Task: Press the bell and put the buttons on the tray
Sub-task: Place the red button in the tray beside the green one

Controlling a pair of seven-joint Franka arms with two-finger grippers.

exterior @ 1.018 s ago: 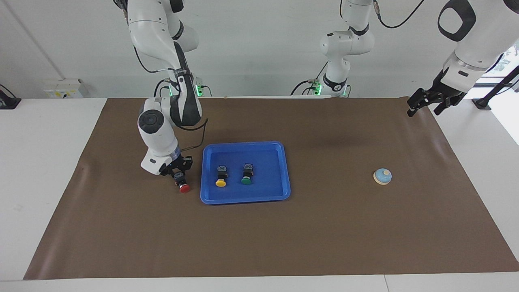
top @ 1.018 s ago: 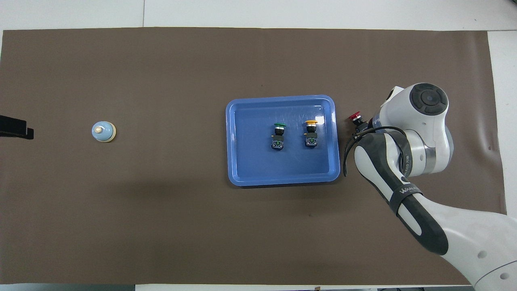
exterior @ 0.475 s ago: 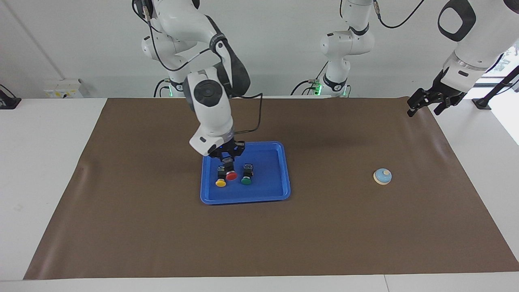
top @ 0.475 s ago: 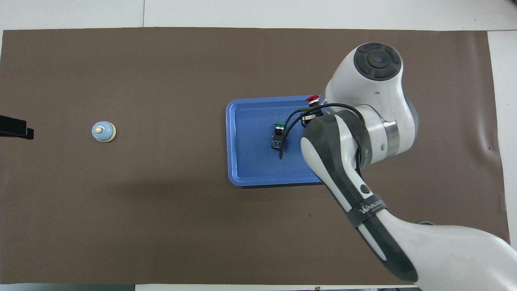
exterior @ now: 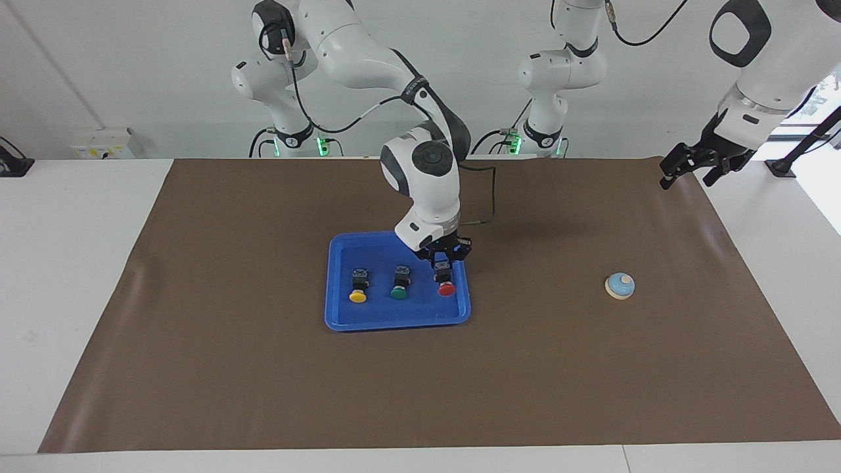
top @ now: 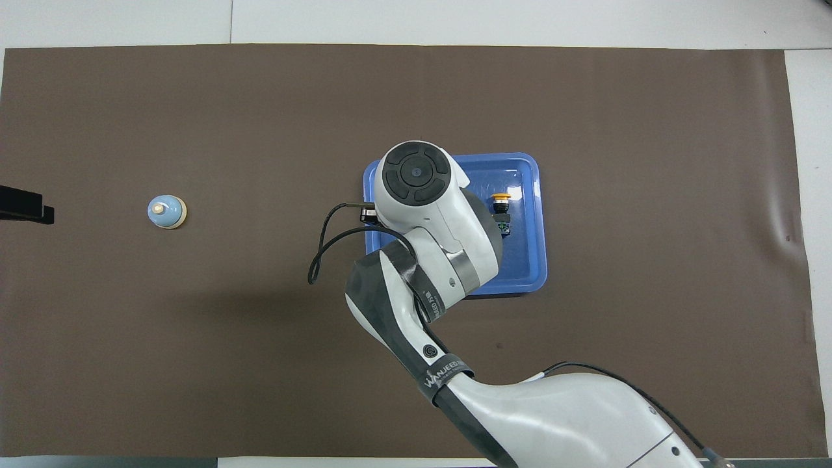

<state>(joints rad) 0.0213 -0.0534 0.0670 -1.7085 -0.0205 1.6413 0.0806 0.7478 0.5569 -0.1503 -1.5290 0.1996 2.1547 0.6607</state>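
My right gripper should keep lowering the red button (exterior: 446, 288) until it touches down, because the red button faces the same way as the green button over the tray's free bottom (exterior: 427, 296).
The blue tray (exterior: 341, 318) lies mid-table; it also shows in the overhead view (top: 536, 260). In it the yellow button (exterior: 357, 289) and the green button (exterior: 399, 286) lie on their sides. My right gripper (exterior: 445, 263) is shut on the red button (exterior: 446, 284) and holds it low over the tray's end toward the left arm, in line with the other two. In the overhead view my right arm hides the green and red buttons; the yellow button (top: 501, 207) shows. The light-blue bell (exterior: 619, 286) sits on the mat toward the left arm's end. My left gripper (exterior: 683, 176) waits open there.
A brown mat (exterior: 197, 328) covers the table. The bell (top: 166, 212) stands alone on it, well apart from the tray. My right arm reaches over the tray from the robots' side.
My right gripper lifted the red button from the mat beside the tray, carried it across the tray over the other two buttons, and lowered it at the tray's end toward the left arm.
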